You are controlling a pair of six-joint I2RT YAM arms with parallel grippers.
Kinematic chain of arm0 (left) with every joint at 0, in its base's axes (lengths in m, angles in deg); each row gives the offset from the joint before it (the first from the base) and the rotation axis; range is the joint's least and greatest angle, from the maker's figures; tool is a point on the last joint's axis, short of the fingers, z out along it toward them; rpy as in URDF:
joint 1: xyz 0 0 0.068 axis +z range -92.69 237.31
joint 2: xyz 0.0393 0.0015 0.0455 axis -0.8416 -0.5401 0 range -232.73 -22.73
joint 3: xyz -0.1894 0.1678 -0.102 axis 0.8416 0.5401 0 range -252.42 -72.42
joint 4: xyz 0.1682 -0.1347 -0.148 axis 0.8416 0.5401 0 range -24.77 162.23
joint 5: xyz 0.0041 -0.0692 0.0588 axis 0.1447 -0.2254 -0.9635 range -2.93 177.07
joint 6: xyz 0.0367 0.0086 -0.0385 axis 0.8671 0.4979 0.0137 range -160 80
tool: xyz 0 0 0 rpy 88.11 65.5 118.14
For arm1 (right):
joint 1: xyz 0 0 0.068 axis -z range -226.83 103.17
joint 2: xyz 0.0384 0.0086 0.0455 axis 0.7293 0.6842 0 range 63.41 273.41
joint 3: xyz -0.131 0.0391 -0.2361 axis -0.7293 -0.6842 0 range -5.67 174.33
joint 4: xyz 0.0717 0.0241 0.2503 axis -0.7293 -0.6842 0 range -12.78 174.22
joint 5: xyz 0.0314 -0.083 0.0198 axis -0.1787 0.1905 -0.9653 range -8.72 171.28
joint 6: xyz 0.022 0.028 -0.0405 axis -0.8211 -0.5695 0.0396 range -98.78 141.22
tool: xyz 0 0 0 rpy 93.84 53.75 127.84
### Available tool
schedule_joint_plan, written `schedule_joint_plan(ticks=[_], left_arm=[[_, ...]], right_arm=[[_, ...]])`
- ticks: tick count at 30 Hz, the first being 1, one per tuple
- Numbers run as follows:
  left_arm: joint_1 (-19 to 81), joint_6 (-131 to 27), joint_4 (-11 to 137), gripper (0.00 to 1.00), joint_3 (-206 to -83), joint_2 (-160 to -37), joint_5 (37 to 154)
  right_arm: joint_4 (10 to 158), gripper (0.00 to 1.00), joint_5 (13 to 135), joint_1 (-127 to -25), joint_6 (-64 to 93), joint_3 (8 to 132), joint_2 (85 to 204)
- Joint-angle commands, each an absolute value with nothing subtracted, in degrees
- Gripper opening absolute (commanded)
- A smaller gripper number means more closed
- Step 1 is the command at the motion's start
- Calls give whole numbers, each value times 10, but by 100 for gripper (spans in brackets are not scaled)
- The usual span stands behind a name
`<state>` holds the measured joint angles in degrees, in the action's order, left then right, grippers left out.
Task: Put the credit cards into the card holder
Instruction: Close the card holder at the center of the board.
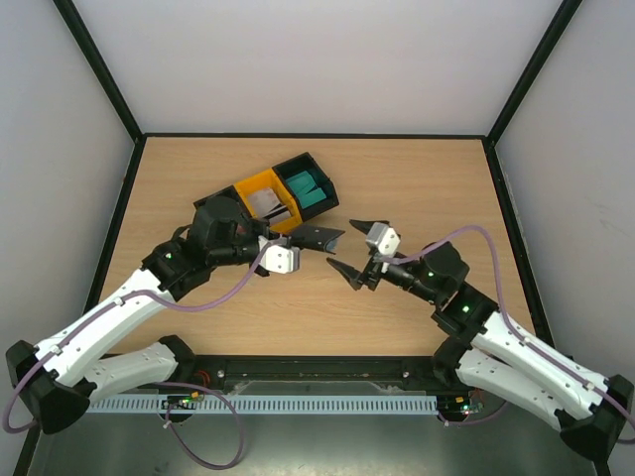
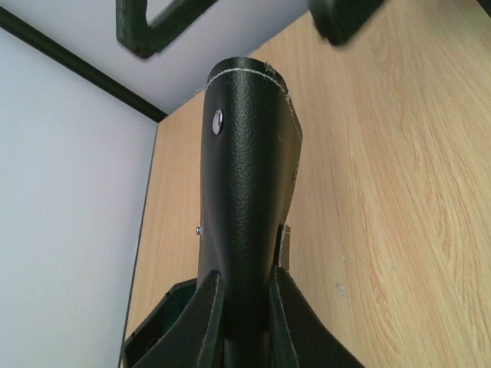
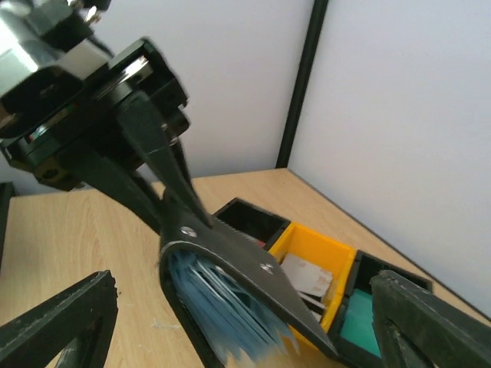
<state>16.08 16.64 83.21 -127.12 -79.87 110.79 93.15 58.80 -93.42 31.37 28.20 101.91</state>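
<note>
The card holder's bluish slots (image 3: 222,307) face my right gripper, which should take the card holder's loose end (image 1: 331,239) so my left gripper can regrasp the card holder from the slots' side.
My left gripper (image 1: 298,243) is shut on the black card holder (image 1: 325,236) and holds it above the table, its free end towards the right gripper. In the left wrist view the holder (image 2: 245,184) stands up between my fingers (image 2: 205,322), a snap stud on it. In the right wrist view the holder (image 3: 230,268) gapes open, showing bluish inner slots. My right gripper (image 1: 342,246) is open and empty, one finger on either side of the holder's end (image 3: 244,307). Teal credit cards (image 1: 310,191) lie in a black bin; white ones (image 3: 307,274) lie in the yellow bin.
Three small bins stand in a row towards the back of the table: a black one (image 3: 247,218), a yellow one (image 1: 260,188) and a black one (image 1: 298,164) with the teal cards. White walls with black frame posts (image 3: 303,77) enclose the table.
</note>
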Motion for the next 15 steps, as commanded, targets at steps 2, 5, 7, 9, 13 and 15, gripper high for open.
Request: schedule_joint_plan(ticks=[2,5,7,9,13,15], left_arm=[[164,204,841,3,-1300,-806,1134],[174,200,844,3,-1304,-814,1130],[178,201,849,3,-1308,-817,1136],[178,202,851,3,-1309,-817,1150],[178,205,853,3,-1309,-811,1168],[179,206,856,3,-1310,-812,1173]], right_arm=[[904,88,629,-975,402,300,1071],[893,87,613,-981,408,294,1067],[888,86,608,-985,409,291,1070],[881,83,621,-989,411,293,1085],[870,68,650,-995,416,308,1116],[879,61,660,-997,416,307,1120]])
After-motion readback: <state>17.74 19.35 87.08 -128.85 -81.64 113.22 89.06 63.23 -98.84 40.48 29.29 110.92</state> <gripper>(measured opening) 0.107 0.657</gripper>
